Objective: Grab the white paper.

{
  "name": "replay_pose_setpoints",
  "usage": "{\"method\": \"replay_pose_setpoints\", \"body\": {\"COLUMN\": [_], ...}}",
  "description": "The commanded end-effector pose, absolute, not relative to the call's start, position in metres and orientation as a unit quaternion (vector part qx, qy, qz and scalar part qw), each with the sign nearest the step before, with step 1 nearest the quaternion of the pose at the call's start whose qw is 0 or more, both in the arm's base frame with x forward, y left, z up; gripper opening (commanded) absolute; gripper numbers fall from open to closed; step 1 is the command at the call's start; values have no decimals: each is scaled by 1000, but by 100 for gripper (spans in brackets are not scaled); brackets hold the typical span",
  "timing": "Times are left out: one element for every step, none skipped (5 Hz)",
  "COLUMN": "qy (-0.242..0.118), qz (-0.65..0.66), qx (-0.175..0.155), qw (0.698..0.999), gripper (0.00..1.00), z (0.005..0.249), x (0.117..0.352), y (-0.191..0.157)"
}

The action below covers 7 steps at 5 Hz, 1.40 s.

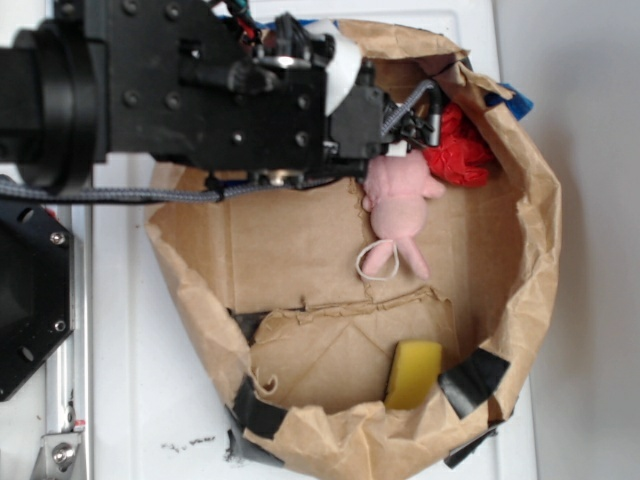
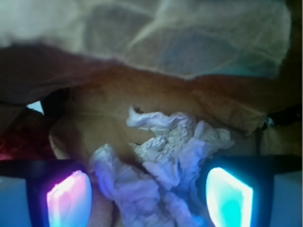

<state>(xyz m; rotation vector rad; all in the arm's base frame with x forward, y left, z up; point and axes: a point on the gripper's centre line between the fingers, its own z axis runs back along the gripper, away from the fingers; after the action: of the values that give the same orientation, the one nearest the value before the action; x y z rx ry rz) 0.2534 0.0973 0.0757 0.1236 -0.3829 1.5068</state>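
The crumpled lobes join between the fingers. The white paper will come up all together, with its loose ends flaring out, when I lift it.
The white paper is a crumpled off-white wad lying on the brown bag floor, seen in the wrist view. It sits between the two fingers of my gripper. The jaws are apart: the left pad and the right pad are both close beside the wad. In the exterior view my gripper reaches into the top of the brown paper bag. There the arm hides most of the paper.
A pink plush toy lies just below the gripper. A red wrinkly wad lies to its right against the bag wall. A yellow sponge stands at the bag's near side. The bag walls rise all round.
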Motion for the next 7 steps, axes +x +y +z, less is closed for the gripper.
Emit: {"method": "replay_pose_setpoints", "body": {"qy": [-184, -163, -159, -151, -150, -149, -147], "qz": [697, 683, 669, 662, 665, 666, 666], "qx": [52, 46, 50, 53, 54, 49, 47], "qw": [691, 710, 724, 732, 729, 729, 730], "gripper": [100, 100, 100, 100, 96, 0, 0], "z": [68, 46, 42, 32, 33, 35, 36], "x": [247, 208, 221, 211, 217, 217, 217], "y": [112, 103, 100, 95, 95, 95, 96]}}
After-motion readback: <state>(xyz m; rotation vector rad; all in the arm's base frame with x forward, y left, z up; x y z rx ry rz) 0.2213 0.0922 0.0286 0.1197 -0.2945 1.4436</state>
